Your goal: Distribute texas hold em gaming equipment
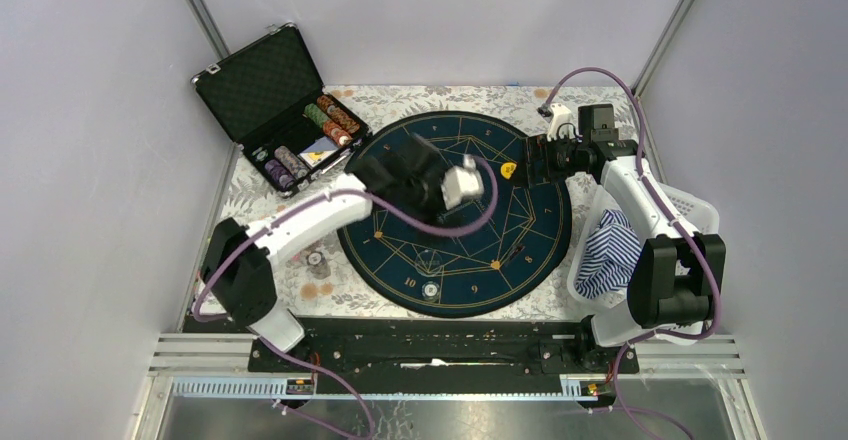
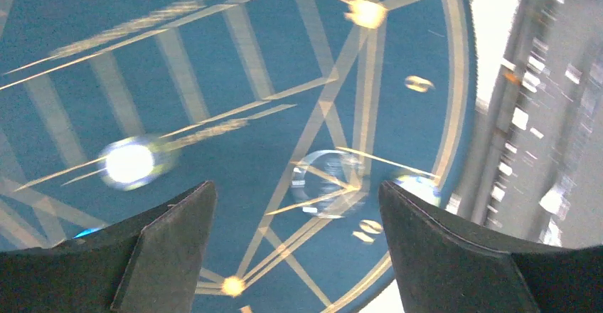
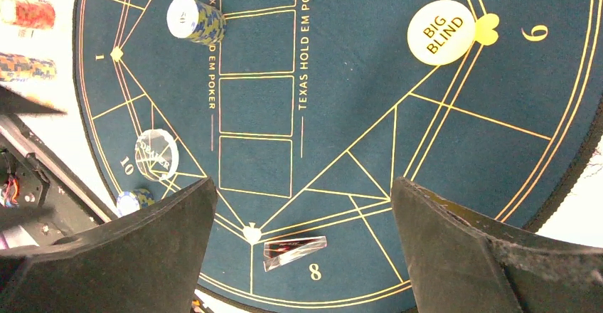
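Note:
I should go on moving my left gripper with open fingers toward the chip stack point(image 3: 199, 22), which stands upright and clear of its neighbours, before closing around its upper chips point(image 2: 133, 163).
The round dark blue poker mat point(image 1: 520, 230) lies mid-table. My left gripper point(image 1: 405, 175) hovers over its left half, blurred, open and empty point(image 2: 295, 192). Below it lie a clear dealer disc point(image 2: 331, 181) and a white chip point(image 2: 128, 162). My right gripper point(image 1: 530, 165) is at the mat's far right edge, open and empty point(image 3: 302, 188). Its view shows a yellow BIG BLIND button point(image 3: 441, 32), a chip stack point(image 3: 193, 18), the dealer disc point(image 3: 156, 154), a chip point(image 3: 134, 200) and a clear wedge point(image 3: 293, 250). The yellow button point(image 1: 508, 169) lies just left of the right gripper.
An open black case point(image 1: 260, 85) at the far left holds rows of chips point(image 1: 330, 120). Loose chips point(image 1: 315, 258) lie on the floral cloth left of the mat. A white basket point(image 1: 700, 205) with a blue-white striped cloth point(image 1: 610, 250) stands at the right.

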### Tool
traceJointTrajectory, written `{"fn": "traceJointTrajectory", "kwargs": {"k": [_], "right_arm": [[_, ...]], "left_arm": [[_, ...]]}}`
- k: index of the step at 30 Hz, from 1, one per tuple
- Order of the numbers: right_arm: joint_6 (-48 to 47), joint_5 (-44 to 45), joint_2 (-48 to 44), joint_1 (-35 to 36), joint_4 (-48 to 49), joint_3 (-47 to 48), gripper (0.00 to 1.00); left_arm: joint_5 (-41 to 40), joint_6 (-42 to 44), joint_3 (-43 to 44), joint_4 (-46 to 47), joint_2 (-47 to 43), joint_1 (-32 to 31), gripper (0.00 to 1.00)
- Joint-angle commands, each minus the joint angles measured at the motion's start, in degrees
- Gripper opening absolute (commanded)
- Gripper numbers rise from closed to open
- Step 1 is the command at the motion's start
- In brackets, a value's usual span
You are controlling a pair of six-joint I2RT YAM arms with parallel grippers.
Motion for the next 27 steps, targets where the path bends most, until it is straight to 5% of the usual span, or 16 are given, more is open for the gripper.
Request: {"fn": "traceJointTrajectory", "kwargs": {"k": [1,6,17,27], "right_arm": [[-0.9,-1.4,-1.2,-0.5,0.7,0.0,1.00],[-0.9,-1.4,-1.6,-0.5,0.7,0.0,1.00],[-1.2,-1.6,-1.3,-0.4,0.5,0.2,1.00],[-1.5,-1.4,-1.0,-0.5,0.4,0.2,1.00]], "left_arm": [[-5.2,-6.1,10.2,0.3,5.0,10.3,0.89],[-7.7,-9.5,13.3,3.5,10.8,15.5,0.89],[-10.6,-10.7,16.7,7.2,21.8,16.1,0.85],[-9.2,-10.2,19.3,7.3,26.9,16.2,0.62]]}}
